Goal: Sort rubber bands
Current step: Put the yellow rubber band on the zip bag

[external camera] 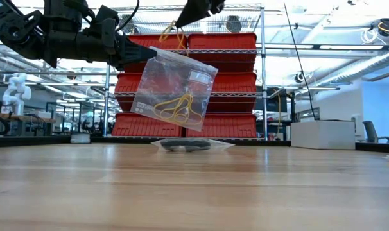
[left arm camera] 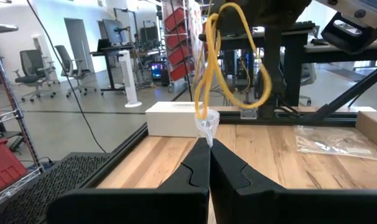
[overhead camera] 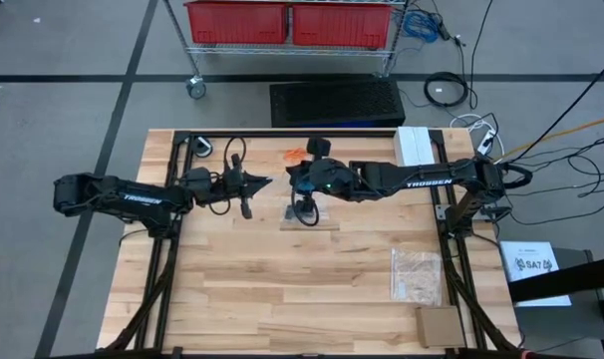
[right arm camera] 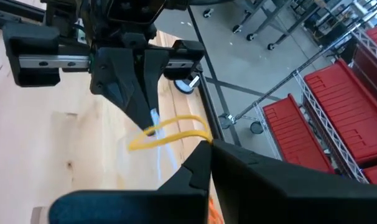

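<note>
The yellow rubber band dangles slack over the clear bag's top, so my right gripper should keep lowering it until its fingers enter the bag, then release.
A clear plastic bag with yellow rubber bands in it hangs in the air over the table's middle, and my left gripper is shut on it. Just above the bag's top, my right gripper is shut on one yellow rubber band, which dangles over the bag. In the left wrist view that band hangs right in front of my left fingertips. Orange rubber bands lie on the table's far part. Black rubber bands lie on the table under the hanging bag. My left gripper pinches the bag's upper corner between its two fingers, coming in level from the table's left. The bag hangs tilted below the hold, clear of the table. My right gripper pinches the yellow band's upper end at its fingertips, slanting down from the table's right. The loop hangs slack below the fingers, clear of the table.
A flat clear bag lies on the table under the grippers, and another clear bag lies at the near right. A cardboard box sits at the near right corner, a white box at the far right.
</note>
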You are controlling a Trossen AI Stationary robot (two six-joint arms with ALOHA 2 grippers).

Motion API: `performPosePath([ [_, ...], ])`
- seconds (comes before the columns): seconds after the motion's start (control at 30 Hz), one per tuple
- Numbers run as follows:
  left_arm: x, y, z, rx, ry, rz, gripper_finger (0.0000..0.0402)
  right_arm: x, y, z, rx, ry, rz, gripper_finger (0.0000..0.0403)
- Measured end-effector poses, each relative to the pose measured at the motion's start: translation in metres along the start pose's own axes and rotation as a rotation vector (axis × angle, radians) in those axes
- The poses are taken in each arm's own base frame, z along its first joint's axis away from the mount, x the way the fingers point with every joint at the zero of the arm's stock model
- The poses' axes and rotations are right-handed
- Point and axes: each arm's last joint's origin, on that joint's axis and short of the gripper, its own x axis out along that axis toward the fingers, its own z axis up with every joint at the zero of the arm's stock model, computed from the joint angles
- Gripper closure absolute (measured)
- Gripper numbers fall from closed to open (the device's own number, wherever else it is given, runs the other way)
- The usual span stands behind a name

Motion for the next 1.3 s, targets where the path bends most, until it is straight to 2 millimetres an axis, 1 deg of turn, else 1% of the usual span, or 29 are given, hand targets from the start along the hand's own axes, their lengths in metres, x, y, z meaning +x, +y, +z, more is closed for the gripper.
performPosePath([
  [0.2, 0.000, 0.000, 0.000, 0.000, -0.001, 0.000, 0.0401, 0.001, 0.001, -0.009, 0.049, 0.078, 0.029, 0.0403],
  [0.3, 0.000, 0.000, 0.000, 0.000, -0.001, 0.000, 0.0401, 0.003, -0.002, -0.015, 0.097, 0.119, 0.073, 0.0403],
  [0.47, 0.000, 0.000, 0.000, 0.000, -0.001, 0.000, 0.0401, 0.010, -0.006, -0.024, 0.137, 0.173, 0.133, 0.0403],
  [0.77, 0.000, 0.000, 0.000, 0.000, -0.003, -0.015, 0.0401, 0.027, -0.014, -0.037, 0.190, 0.227, 0.218, 0.0403],
  [1.1, 0.000, -0.002, 0.001, 0.000, -0.008, -0.065, 0.0401, 0.033, -0.027, -0.044, 0.345, 0.246, 0.317, 0.0403],
  [1.2, 0.000, -0.002, 0.001, -0.001, -0.010, -0.085, 0.0401, 0.034, -0.029, -0.047, 0.376, 0.266, 0.344, 0.0394],
  [1.3, 0.000, -0.003, 0.001, 0.000, -0.011, -0.088, 0.0401, 0.034, -0.029, -0.049, 0.426, 0.295, 0.407, 0.0374],
])
